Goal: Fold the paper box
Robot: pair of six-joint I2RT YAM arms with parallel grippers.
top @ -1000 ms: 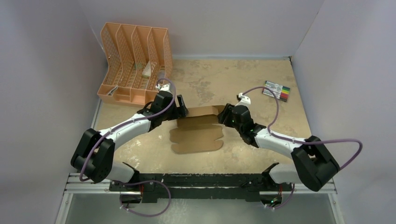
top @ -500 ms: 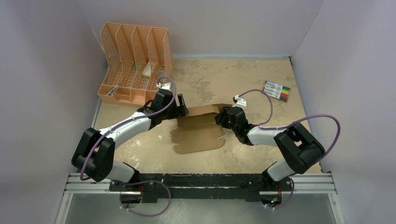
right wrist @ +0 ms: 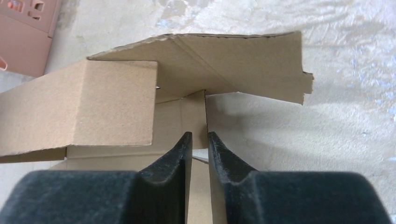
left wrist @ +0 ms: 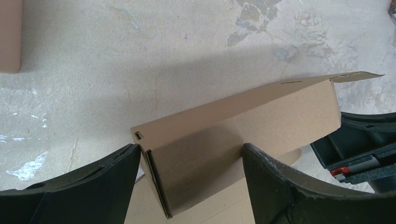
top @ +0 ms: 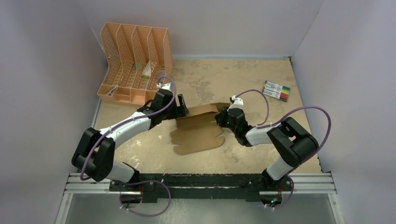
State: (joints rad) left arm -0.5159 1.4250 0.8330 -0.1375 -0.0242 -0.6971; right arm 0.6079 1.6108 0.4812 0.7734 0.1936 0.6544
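Observation:
The robot's right gripper pinches nothing while the long flap sticks out, so it should fold the long flap (right wrist: 254, 65) over the end of the box's side.
The brown paper box (top: 196, 133) lies in the middle of the table, its near part flat with scalloped flaps and its far strip folded up into a long wall. My left gripper (top: 180, 110) is at the wall's left end. In the left wrist view it (left wrist: 191, 156) is wide open with the raised wall (left wrist: 243, 121) between the fingers, neither pad touching. My right gripper (top: 219, 117) is at the right end. In the right wrist view its jaws (right wrist: 199, 135) are nearly closed with nothing between them, above the flaps at the box's right end (right wrist: 112, 105).
A peach-orange slotted organizer (top: 135, 63) stands at the back left, close behind my left arm. A pack of coloured markers (top: 276, 90) lies at the back right. White walls close in the table on three sides.
My right arm has swung its elbow in and up, and its gripper has shifted slightly left at the box's right end. The left arm has hardly moved.

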